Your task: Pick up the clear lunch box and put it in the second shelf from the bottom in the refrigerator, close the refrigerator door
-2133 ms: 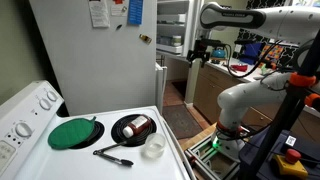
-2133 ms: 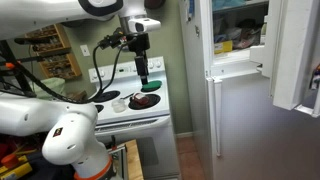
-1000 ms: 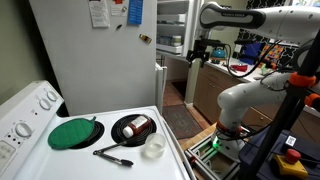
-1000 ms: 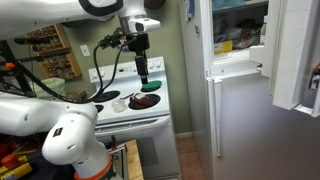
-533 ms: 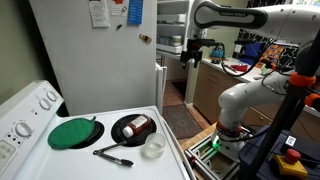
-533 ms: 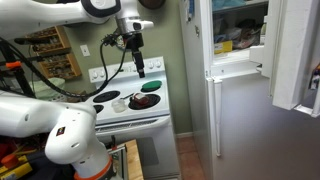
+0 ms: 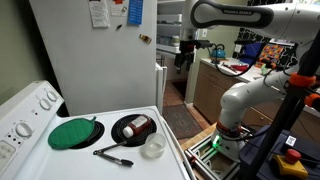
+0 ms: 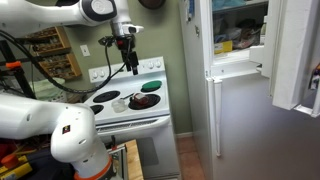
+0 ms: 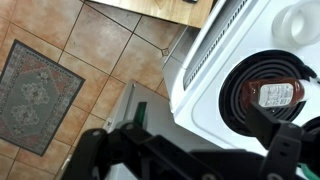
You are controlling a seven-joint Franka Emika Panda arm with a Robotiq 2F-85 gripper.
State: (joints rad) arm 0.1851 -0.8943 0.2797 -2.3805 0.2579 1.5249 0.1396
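Observation:
The robot's gripper is hanging high past the stove, away from the clear lunch box [image 7: 154,147], so it should swing back, turn and come down onto the box's pan-side rim [image 9: 284,36].
The clear lunch box [image 7: 153,147] sits on the white stove top, near its front corner and beside the black burner [image 7: 133,127]. It also shows at the top right of the wrist view as a whitish rounded lunch box [image 9: 300,21]. My gripper [image 7: 185,57] hangs high in the air, beyond the stove's edge and well above the box. In the other exterior view the gripper [image 8: 131,62] hovers over the stove. The wrist view shows the gripper [image 9: 195,160] open with nothing between its dark fingers. The refrigerator [image 7: 90,55] stands behind the stove, its door [image 8: 296,50] swung open.
A round green pot holder [image 7: 75,132] and a black utensil [image 7: 112,155] lie on the stove [image 7: 100,165]. The burner [image 9: 272,95] holds a small reddish item. Below the gripper are floor tiles and a rug [image 9: 35,85]. The arm's base [image 7: 240,105] stands beside the stove.
The arm has swung the gripper sideways, away from the counter side and nearer the refrigerator and stove. The jaws stayed open. Nothing on the stove moved.

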